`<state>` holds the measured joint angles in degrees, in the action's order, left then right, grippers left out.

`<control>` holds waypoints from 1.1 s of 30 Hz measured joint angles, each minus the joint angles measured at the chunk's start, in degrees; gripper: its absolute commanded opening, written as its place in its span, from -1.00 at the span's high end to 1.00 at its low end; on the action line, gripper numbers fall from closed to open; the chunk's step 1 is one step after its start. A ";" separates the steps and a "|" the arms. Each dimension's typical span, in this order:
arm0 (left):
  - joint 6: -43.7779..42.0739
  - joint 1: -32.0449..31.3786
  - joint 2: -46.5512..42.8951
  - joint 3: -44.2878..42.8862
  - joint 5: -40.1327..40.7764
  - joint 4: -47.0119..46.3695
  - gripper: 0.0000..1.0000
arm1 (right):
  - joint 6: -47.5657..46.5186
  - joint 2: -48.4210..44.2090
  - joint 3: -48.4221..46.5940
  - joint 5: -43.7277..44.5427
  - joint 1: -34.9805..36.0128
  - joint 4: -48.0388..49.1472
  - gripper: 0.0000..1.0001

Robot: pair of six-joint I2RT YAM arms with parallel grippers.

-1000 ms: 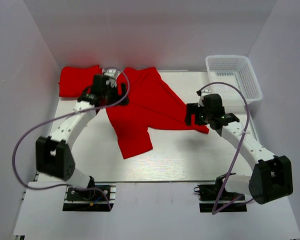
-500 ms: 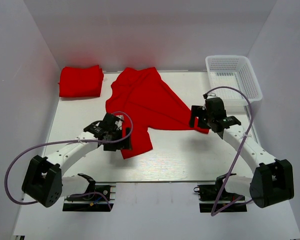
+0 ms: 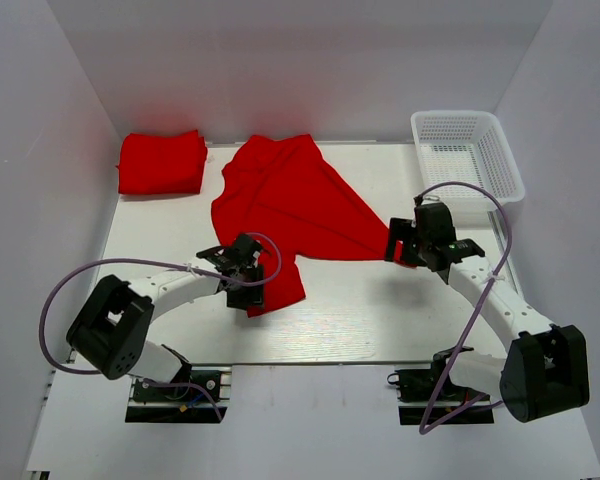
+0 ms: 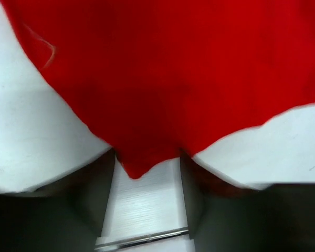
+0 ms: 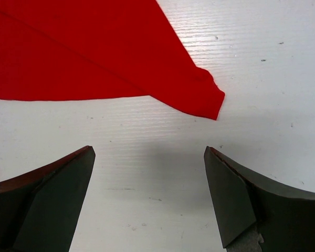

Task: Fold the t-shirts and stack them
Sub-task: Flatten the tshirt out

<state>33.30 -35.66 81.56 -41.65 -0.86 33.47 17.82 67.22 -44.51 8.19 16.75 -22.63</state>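
I expect the spread red t-shirt (image 3: 288,208) to unfold wider when I lift both corners and lay them down, because a layer's edge (image 5: 76,52) runs at a slant across it.
One red t-shirt (image 3: 285,205) lies spread and rumpled across the middle of the table. A second t-shirt (image 3: 160,162) rests folded at the back left. My left gripper (image 3: 252,292) is down at the spread shirt's near corner. In the left wrist view that pointed corner (image 4: 132,170) sits between the fingers of this gripper (image 4: 147,153), whose jaws stand apart and are closing on it. My right gripper (image 3: 400,246) hovers wide open just short of the shirt's right tip (image 5: 210,104). Only bare table shows between the fingers of that gripper (image 5: 148,149).
A white mesh basket (image 3: 470,150) stands at the back right corner. White walls enclose the table on the left, back and right. Purple cables loop from both arms.
My left arm swung from the back, near the folded shirt, down to the spread shirt's near corner, and its jaws narrowed. The right gripper drifted slightly right and nearer.
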 measured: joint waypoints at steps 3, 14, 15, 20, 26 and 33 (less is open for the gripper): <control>1.09 -0.15 1.46 -0.35 0.70 -1.57 1.00 | -0.15 0.00 0.09 0.55 -0.52 -0.20 -0.81; 2.62 0.09 -1.49 -0.76 7.43 2.40 1.00 | -6.34 4.94 -0.28 3.96 -1.88 -2.84 -0.81; 2.78 0.24 -2.29 -1.11 8.61 3.63 1.00 | -7.10 6.29 -0.48 4.44 -1.92 -3.28 -0.81; 3.30 0.48 -3.06 -5.92 15.93 10.05 1.00 | -10.75 10.69 -1.33 7.28 -2.01 -4.70 -0.81; 3.61 0.46 0.09 -7.82 19.67 12.85 1.00 | -14.84 13.60 -2.95 8.37 -2.01 -4.02 -0.72; 3.63 0.48 1.62 -7.82 19.96 13.46 1.00 | -16.83 20.22 -4.83 10.29 -2.01 -1.53 -0.59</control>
<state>36.93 -35.18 83.18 -49.47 19.09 46.94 0.99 87.44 -49.34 18.48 14.74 -24.16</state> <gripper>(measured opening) 0.017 0.825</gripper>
